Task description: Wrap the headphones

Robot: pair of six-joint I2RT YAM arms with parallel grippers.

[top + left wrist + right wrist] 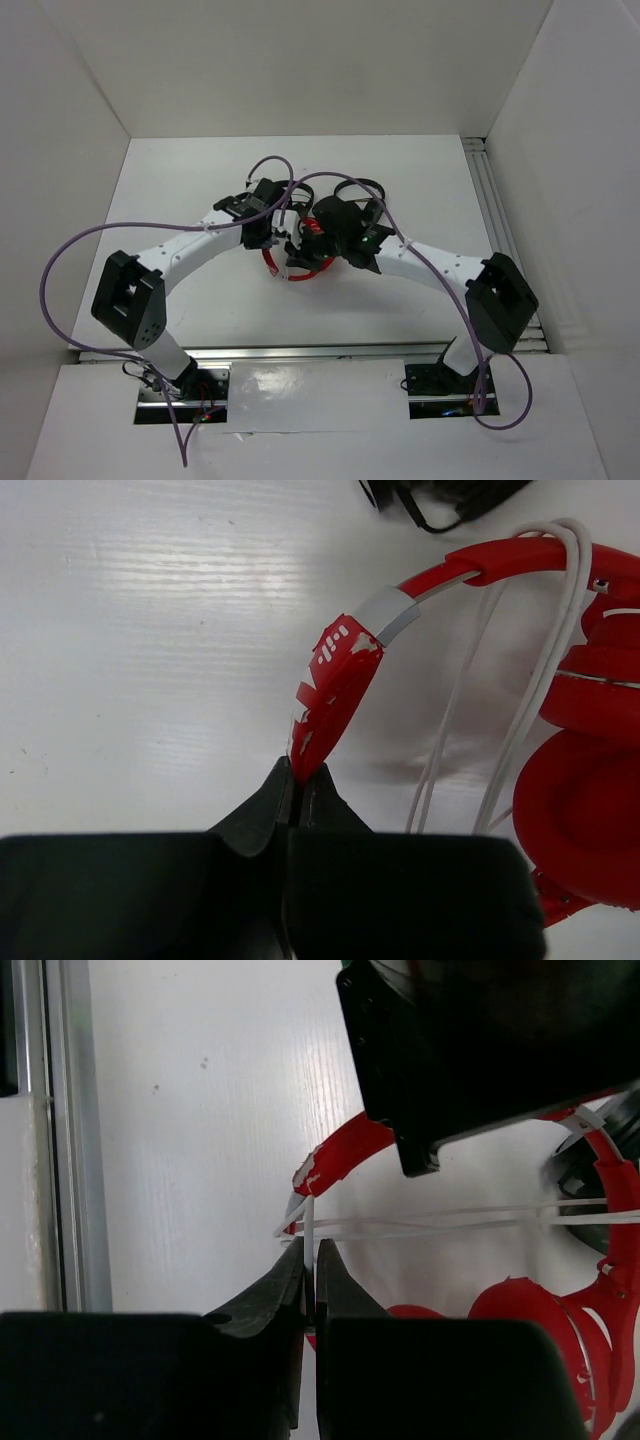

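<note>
The left gripper is steadying the headband (345,650) and cable loops span it, so the right gripper should keep pulling the strand of cable along those loops (450,1223) and let go of it there.
The red headphones (520,556) lie on the white table between both arms, seen from above as a red arc (283,272). My left gripper (298,772) is shut on the printed end of the headband (335,675), just past its silver section. The padded earcups (578,820) sit to the right. The thin white cable (545,670) loops over the headband and hangs beside the cups. My right gripper (310,1248) is shut on a strand of that cable (309,1222), close under the headband tip (345,1152). More strands of it run off to the right (480,1222).
Black headphones (440,498) lie just beyond the red pair, showing as a dark loop (357,187) behind the grippers. The left arm's black wrist (480,1040) hangs over the right wrist view. An aluminium rail (62,1130) runs along the table's right side (497,215). White walls enclose the table.
</note>
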